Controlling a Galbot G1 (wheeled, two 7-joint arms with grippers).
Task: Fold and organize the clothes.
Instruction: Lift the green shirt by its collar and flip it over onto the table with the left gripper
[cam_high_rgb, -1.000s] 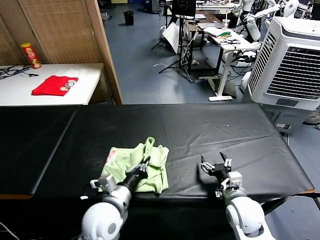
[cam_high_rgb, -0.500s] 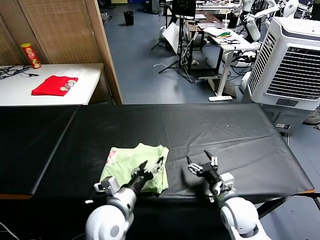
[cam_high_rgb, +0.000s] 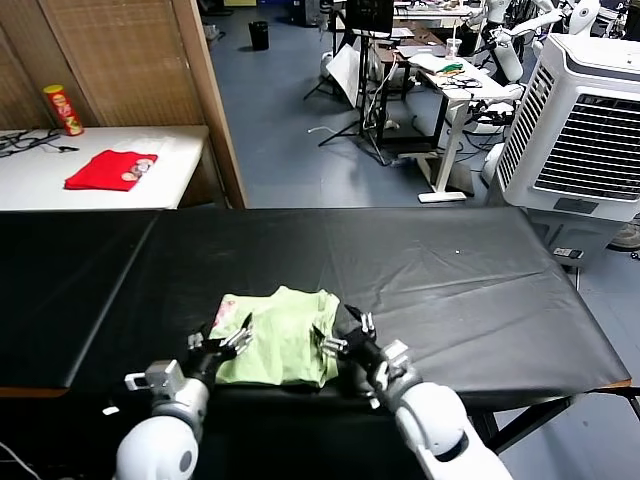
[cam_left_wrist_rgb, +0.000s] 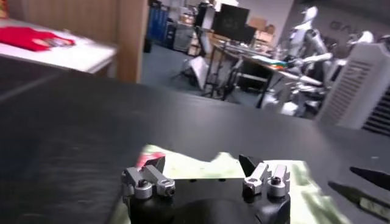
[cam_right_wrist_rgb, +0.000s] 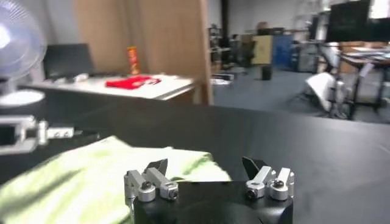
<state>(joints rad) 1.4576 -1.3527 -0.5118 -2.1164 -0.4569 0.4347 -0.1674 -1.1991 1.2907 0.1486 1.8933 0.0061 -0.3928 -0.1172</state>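
Note:
The folded T-shirt lies plain side up (cam_high_rgb: 280, 340), so the robot's right gripper should move away while its left gripper grabs the pink-red patch's end (cam_high_rgb: 225, 309) and flips the T-shirt over.
The pale light-green T-shirt (cam_high_rgb: 276, 334) lies folded into a small pad on the black table near its front edge, with its pink-red patch (cam_high_rgb: 222, 311) at the left end. It also shows in the left wrist view (cam_left_wrist_rgb: 201, 167) and the right wrist view (cam_right_wrist_rgb: 91, 176). My left gripper (cam_high_rgb: 228, 340) is open and empty at the shirt's left edge. My right gripper (cam_high_rgb: 343, 335) is open and empty at the shirt's right edge. In each wrist view the jaws stand wide apart over the cloth, left (cam_left_wrist_rgb: 204, 164) and right (cam_right_wrist_rgb: 205, 165).
The black table (cam_high_rgb: 450, 280) stretches wide on both sides of the shirt. A white side table (cam_high_rgb: 170, 165) at the far left holds a red folded garment (cam_high_rgb: 110, 169) and a red can (cam_high_rgb: 62, 109). A large white cooler (cam_high_rgb: 585, 120) stands at the right.
Both grippers have moved left: the left one from on top of the shirt to its left edge, the right one from the bare table to the shirt's right edge. The shirt now lies flatter.

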